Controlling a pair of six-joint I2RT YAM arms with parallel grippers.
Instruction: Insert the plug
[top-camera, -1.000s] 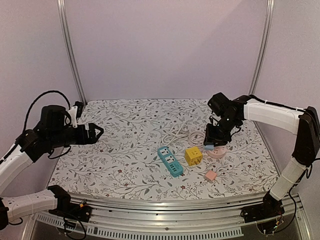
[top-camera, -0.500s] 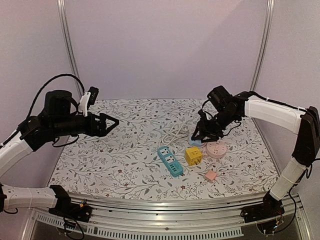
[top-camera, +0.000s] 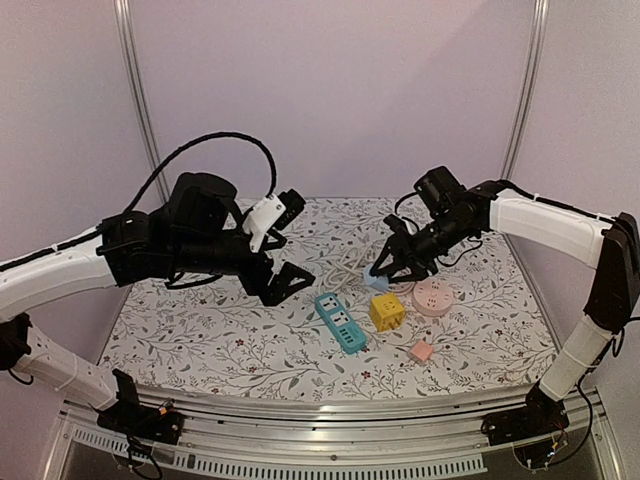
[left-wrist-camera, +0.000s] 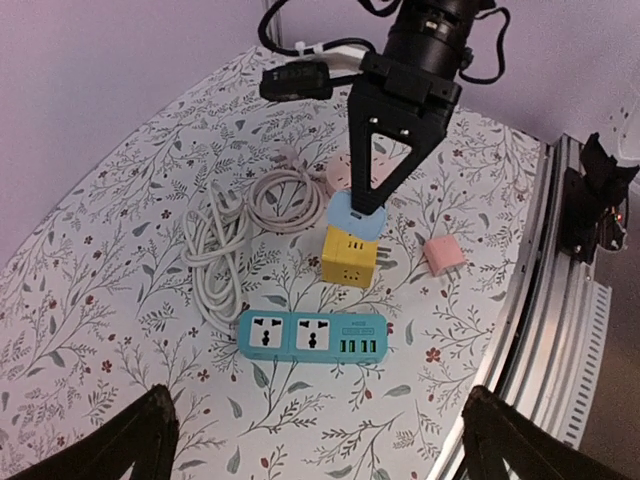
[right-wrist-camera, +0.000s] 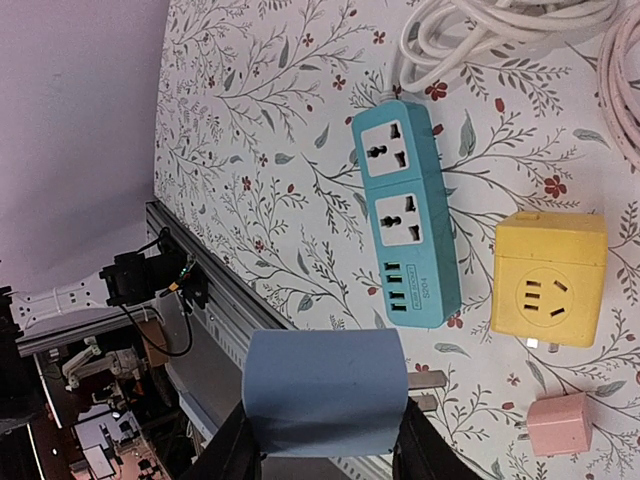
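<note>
My gripper will make the teal power strip (top-camera: 341, 323) slide along when I push the plug in, because the power strip lies loose with its white cable in slack coils (left-wrist-camera: 215, 250).
My right gripper (top-camera: 385, 268) is shut on a light blue plug (top-camera: 377, 280) and holds it in the air just above the yellow cube socket (top-camera: 387, 311). In the right wrist view the plug (right-wrist-camera: 325, 390) sits between my fingers (right-wrist-camera: 228, 452), with its metal prongs (right-wrist-camera: 425, 380) pointing right. A teal power strip (top-camera: 340, 321) lies left of the cube; it also shows in the right wrist view (right-wrist-camera: 405, 215) and the left wrist view (left-wrist-camera: 312, 334). My left gripper (top-camera: 285, 277) is open and empty, hovering left of the strip, fingers (left-wrist-camera: 135, 440) spread wide.
A round pink socket (top-camera: 433, 297) lies right of the cube. A small pink adapter (top-camera: 421, 351) lies nearer the front. Coiled white cable (top-camera: 350, 265) and pink cable (left-wrist-camera: 285, 195) lie behind the strip. The metal rail (top-camera: 350, 410) runs along the front edge.
My left arm swung from the far left to the middle of the mat, still open. My right gripper lifted the blue plug from beside the pink socket and moved left over the yellow cube.
</note>
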